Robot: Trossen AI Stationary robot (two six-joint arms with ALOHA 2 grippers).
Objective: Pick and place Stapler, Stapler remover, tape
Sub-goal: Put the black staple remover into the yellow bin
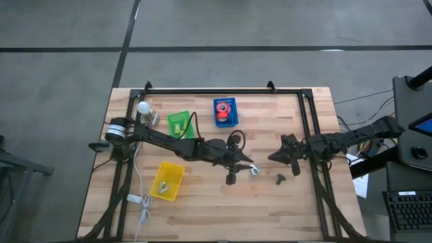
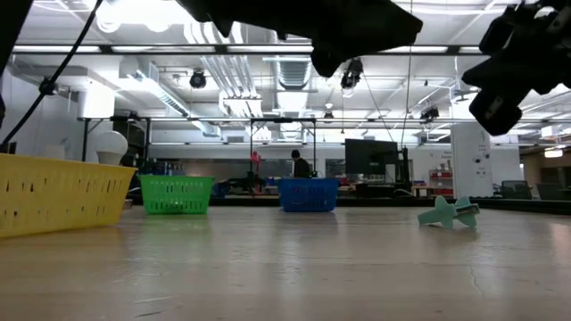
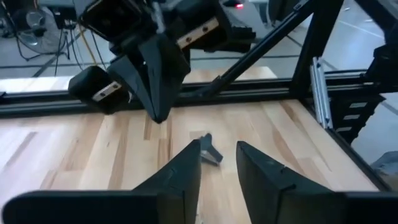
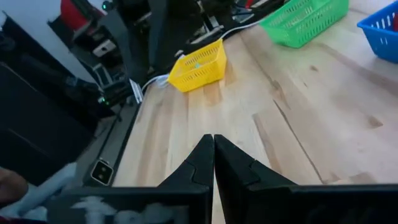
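I should open my right gripper, since the dark stapler remover (image 1: 281, 179) lies past my left gripper's fingers. My right gripper should then grab it and bring it to my left gripper.
A small grey-green stapler remover (image 1: 280, 179) lies on the bare wood right of centre; it also shows in the low view (image 2: 451, 212). My left gripper (image 1: 252, 168) hangs open just left of it. In the left wrist view the remover (image 3: 209, 150) lies on the wood just beyond the gap of my left gripper (image 3: 218, 157), untouched. My right gripper (image 1: 279, 155) hovers shut just beyond the remover on the far side, and its wrist view shows the fingers closed (image 4: 213, 147) over bare wood. A red tape roll (image 1: 224, 111) lies in the blue bin (image 1: 234, 119). No stapler is plainly visible.
A green bin (image 1: 179, 124) stands far left of centre and a yellow bin (image 1: 167, 181) near left, each with small items inside. A white lamp (image 1: 144, 109) and cables lie along the left side. A black frame (image 1: 223, 90) borders the table. Bare wood lies near the front edge.
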